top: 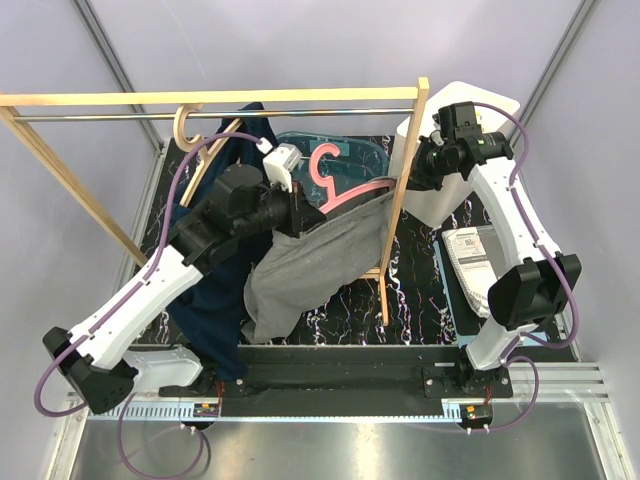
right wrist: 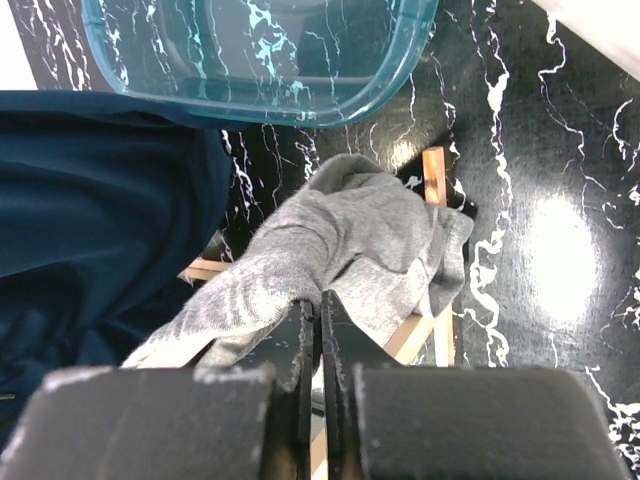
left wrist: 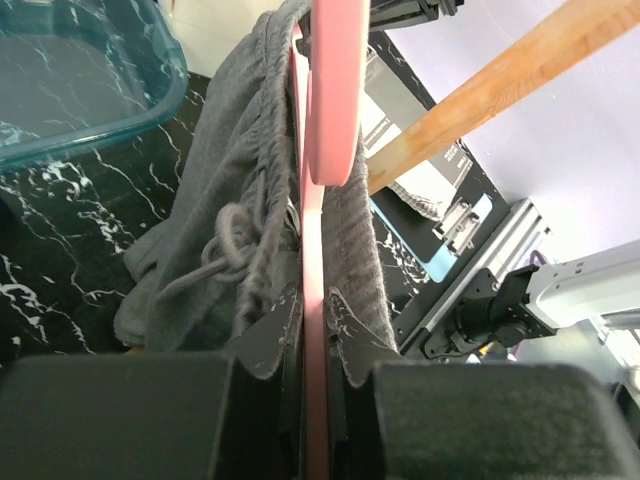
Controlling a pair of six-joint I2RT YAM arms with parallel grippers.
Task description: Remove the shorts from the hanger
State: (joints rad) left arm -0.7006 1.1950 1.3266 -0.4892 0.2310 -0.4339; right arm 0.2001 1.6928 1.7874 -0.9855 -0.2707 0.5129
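Note:
The pink hanger's end [top: 380,186] is inside the grey shorts. My right gripper should hold their edge [top: 397,180] by the post while my left gripper pulls the hanger out.
The grey shorts [top: 310,265] are on a pink hanger [top: 335,185] that is off the rail. My left gripper [left wrist: 317,300] is shut on the pink hanger [left wrist: 335,90], whose thin edge runs between the fingers, with grey shorts [left wrist: 230,170] and their drawstring draped on both sides. My right gripper [right wrist: 321,300] is shut on a pinch of the grey shorts [right wrist: 340,240] at their edge; from above the right gripper [top: 420,170] sits beside the wooden post. The navy shorts [top: 215,300] hang from a wooden hanger [top: 190,125] on the left.
The wooden rack has a metal rail [top: 200,113] and a slanted post [top: 400,210] right next to my right gripper. A teal bin [top: 350,150] sits on the black marbled table behind the shorts. A white container [top: 440,200] and a printed package [top: 475,255] lie at the right.

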